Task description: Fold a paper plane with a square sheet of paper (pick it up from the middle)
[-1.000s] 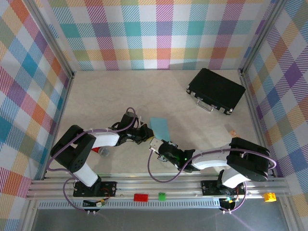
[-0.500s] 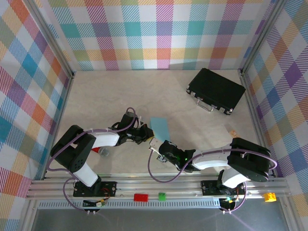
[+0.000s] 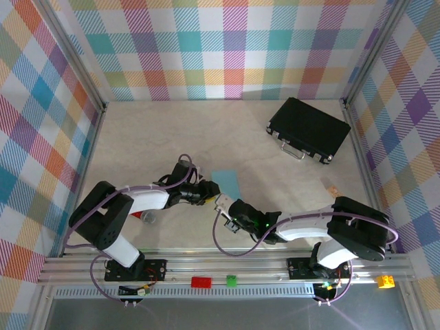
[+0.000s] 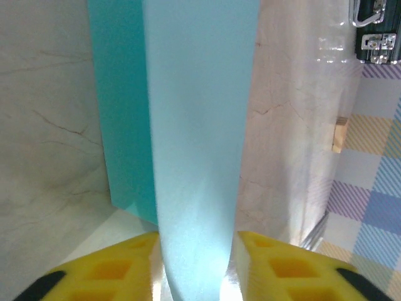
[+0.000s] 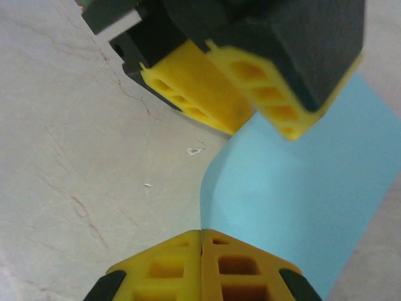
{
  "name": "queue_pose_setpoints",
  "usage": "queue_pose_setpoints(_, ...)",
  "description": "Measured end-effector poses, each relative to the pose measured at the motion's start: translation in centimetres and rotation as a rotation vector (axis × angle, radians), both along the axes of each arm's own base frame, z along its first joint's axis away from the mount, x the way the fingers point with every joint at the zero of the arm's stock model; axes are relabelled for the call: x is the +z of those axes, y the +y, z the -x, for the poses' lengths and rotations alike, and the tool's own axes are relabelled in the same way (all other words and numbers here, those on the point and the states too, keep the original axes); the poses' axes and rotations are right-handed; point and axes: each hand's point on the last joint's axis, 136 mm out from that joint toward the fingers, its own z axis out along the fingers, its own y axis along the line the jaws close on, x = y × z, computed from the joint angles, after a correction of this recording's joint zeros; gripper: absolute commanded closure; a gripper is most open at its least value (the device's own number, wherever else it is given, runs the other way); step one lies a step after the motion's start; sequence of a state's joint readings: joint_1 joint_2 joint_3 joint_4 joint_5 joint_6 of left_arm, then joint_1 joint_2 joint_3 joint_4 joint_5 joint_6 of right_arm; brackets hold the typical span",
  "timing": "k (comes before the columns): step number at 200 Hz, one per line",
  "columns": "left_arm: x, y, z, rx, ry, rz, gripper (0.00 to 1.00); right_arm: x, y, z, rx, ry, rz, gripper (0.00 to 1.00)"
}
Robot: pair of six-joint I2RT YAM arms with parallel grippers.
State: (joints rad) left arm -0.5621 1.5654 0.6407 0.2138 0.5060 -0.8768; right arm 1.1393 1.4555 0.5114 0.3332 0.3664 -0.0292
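Next, my left gripper moves clear of the paper's raised flap (image 4: pixel 199 132), closes and pushes the folded paper (image 3: pixel 225 182) down, because the flap stands off the cyan layer between my left gripper's open fingers.
The light-blue sheet of paper (image 3: pixel 229 182) lies folded into a narrow band mid-table, between the two arms. My left gripper (image 3: pixel 210 190) reaches it from the left. In the left wrist view its yellow jaws (image 4: pixel 197 241) stand apart, open, with a raised flap of the paper (image 4: pixel 200 125) between them and a darker cyan layer (image 4: pixel 122 125) flat beside it. My right gripper (image 3: pixel 221 203) comes from the near right. Its fingers (image 5: pixel 201 233) are shut on the paper's near edge (image 5: pixel 282 188), right under the left gripper's fingers (image 5: pixel 207 94). The paper is still being folded.
A black case (image 3: pixel 309 129) lies at the back right, its latches (image 4: pixel 376 37) visible in the left wrist view. A small tan scrap (image 3: pixel 331 187) sits by the right wall. Red (image 3: pixel 202 281), green (image 3: pixel 231 280) and yellow (image 3: pixel 385 280) bricks rest on the front rail.
The right gripper has closed on the paper's edge. The left gripper, shut a moment ago, has opened around the flap. Both wrists shifted slightly; the paper's near end moved a little.
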Motion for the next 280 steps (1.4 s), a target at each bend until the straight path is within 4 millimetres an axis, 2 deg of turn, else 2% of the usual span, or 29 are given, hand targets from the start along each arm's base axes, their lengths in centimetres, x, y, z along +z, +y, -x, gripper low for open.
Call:
queue_pose_setpoints(20, 0.7, 1.0, -0.3, 0.027, -0.027, -0.031, 0.51, 0.2, -0.2, -0.4, -0.035, 0.136, -0.095, 1.0)
queue_pose_setpoints(45, 1.6, 2.4, -0.7, 0.067, -0.061, -0.069, 0.5, 0.6, -0.4, -1.7, -0.11, 0.358, -0.229, 1.0)
queue_pose_setpoints(83, 2.1, 3.2, -0.9, 0.084, -0.085, -0.095, 0.52, 1.2, 0.8, -3.2, -0.17, 0.682, -0.411, 1.0)
queue_pose_setpoints(118, 2.3, 3.6, -1.1, 0.088, -0.095, -0.098, 0.64, 0.4, 1.5, -1.9, -0.166, 0.897, -0.465, 1.0)
queue_pose_setpoints(153, 2.7, 4.1, -1.5, 0.084, -0.102, -0.086, 0.79, 1.5, 2.4, -0.8, -0.107, 0.979, -0.51, 1.0)
queue_pose_setpoints(171, 3.3, 3.2, -2.2, 0.049, -0.109, -0.063, 0.85, 1.8, 2.5, -0.4, -0.08, 0.994, -0.528, 1.0)
queue_pose_setpoints(206, 3.7, 1.0, -3.8, -0.021, -0.1, -0.014, 0.9, 1.1, 2.0, 0.5, -0.078, 1.026, -0.518, 1.0)
queue_pose_setpoints(280, -0.6, -2.3, -5.0, -0.12, -0.012, -0.042, 0.96, 0.7, 1.8, 0.7, -0.083, 1.032, -0.513, 1.0)
